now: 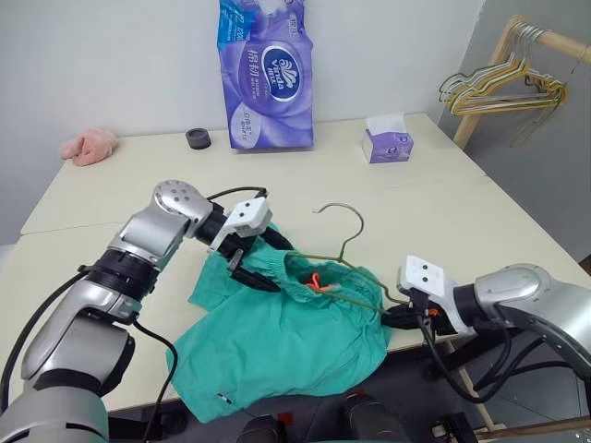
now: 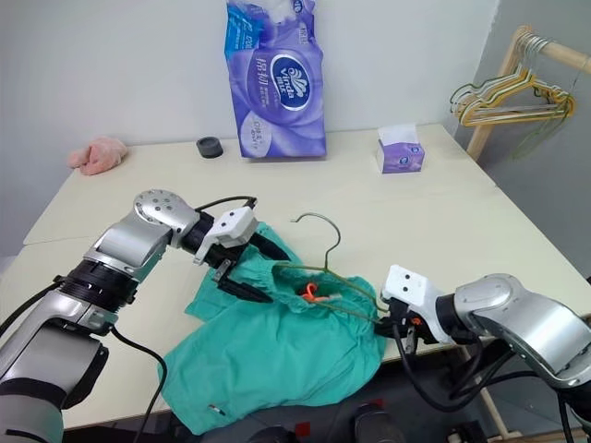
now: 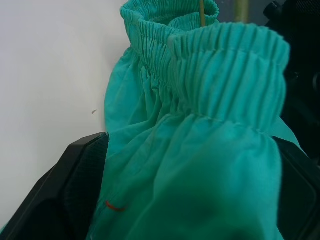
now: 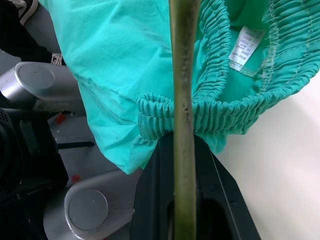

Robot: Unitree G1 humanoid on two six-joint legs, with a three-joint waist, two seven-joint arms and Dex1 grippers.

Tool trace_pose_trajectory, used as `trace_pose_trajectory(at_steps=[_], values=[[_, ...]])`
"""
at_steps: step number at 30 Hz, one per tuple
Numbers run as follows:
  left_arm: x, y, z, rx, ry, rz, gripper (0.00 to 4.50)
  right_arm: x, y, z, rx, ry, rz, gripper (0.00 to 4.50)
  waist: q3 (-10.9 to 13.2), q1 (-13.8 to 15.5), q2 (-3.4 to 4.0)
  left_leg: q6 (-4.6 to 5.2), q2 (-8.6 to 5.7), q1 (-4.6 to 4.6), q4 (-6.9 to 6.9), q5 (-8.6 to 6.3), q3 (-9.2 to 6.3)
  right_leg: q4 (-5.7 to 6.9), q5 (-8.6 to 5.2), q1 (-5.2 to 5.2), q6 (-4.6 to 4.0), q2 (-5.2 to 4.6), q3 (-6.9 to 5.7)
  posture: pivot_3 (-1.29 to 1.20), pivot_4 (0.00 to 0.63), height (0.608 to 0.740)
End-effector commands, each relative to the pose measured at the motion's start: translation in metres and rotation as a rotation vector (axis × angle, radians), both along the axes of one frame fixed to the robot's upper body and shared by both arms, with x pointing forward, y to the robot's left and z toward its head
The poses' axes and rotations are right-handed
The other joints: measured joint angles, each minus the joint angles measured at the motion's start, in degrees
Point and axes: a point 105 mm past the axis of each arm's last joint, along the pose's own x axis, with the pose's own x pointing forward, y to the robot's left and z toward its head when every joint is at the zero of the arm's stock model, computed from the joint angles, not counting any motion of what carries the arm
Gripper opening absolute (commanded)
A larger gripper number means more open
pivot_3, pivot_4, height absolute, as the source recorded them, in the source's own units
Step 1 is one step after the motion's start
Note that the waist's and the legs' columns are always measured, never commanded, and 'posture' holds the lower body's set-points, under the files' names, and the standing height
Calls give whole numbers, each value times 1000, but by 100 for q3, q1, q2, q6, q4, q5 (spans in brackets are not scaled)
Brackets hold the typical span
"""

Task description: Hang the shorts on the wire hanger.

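My gripper will stretch the waistband (image 1: 270,265) into a long, narrow band along the hanger when it pulls the waistband's end, because close puckers (image 3: 227,80) run around the waistband's slack opening.
The teal-green shorts (image 1: 277,346) lie crumpled at the table's front edge, one leg hanging over it. The olive wire hanger (image 1: 355,242) has its hook up and free, and its lower wire runs inside the gathered waistband (image 3: 225,85). My left gripper (image 1: 277,266) is open wide at the shorts' left side; its black fingers (image 3: 75,180) straddle a bunch of waistband fabric. My right gripper (image 1: 390,318) is shut on the waistband's edge (image 4: 183,125) at the right end, with the hanger's wire passing over its fingers.
At the back of the table stand a purple tissue pack (image 1: 266,74), a small tissue box (image 1: 386,140), a black roll (image 1: 198,138) and a pink cloth (image 1: 90,146). A wooden rack with bunched hangers (image 1: 503,92) stands at the far right.
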Motion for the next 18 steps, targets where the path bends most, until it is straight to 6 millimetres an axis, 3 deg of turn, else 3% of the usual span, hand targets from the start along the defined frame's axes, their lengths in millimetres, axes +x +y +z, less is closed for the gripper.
trace_pose_trajectory(at_steps=[1, 2, 6, 18], values=[[-4, -6, 2, -5, -19, -48, 4488, 0, 8, 14, 21, -65, 50, 0, 0, -3, 0, 0, 0, 0, 0, 0, 0, 0, 0, 0, 0, 0, 0, -222, 47, 740], [-3, -6, 2, -3, -16, -42, 4488, 1, 8, 14, 22, -68, 52, 0, 0, -4, 0, 0, 0, 0, 0, 0, 0, 0, 0, 0, 0, 0, 0, -222, 47, 740], [-2, -5, -2, 9, 10, -23, 3629, 1, 10, 16, 29, -78, 57, 0, 0, -6, 0, 0, 0, 0, 0, 0, 0, 0, 0, 0, 0, 0, -1, -222, 47, 740], [-5, -2, -16, 24, 21, -11, 76, 5, 14, 23, 27, -192, 142, 0, -1, -5, 2, 0, -2, 0, 2, 0, 1, 0, 0, 1, 0, 0, 0, -216, 45, 740]])
